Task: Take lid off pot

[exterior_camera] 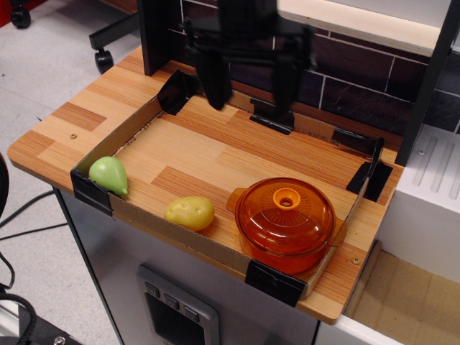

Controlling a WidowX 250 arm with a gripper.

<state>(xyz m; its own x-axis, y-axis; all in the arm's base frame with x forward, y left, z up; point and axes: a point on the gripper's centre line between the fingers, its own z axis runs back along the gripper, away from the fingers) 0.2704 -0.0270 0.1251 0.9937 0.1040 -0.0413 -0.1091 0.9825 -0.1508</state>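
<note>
My gripper will find the orange pot [289, 248] empty when it lifts off the pot's lid, because the see-through side [270, 259] shows only plain orange.
The orange lid [284, 213] with its ring knob [287, 198] sits closed on the orange pot [287, 251] at the front right corner of the cardboard-walled tray [176, 237]. My gripper [249, 90] is black and motion-blurred at the top centre, high above the tray's far side, well behind and left of the pot. Its two fingers [214, 79] hang down wide apart with nothing between them.
A yellow toy potato [190, 213] lies left of the pot at the front wall. A green toy pear [108, 175] sits in the front left corner. A dark brick backsplash [338, 68] rises behind, a black post [424, 86] at right, a white unit [428, 194] beyond.
</note>
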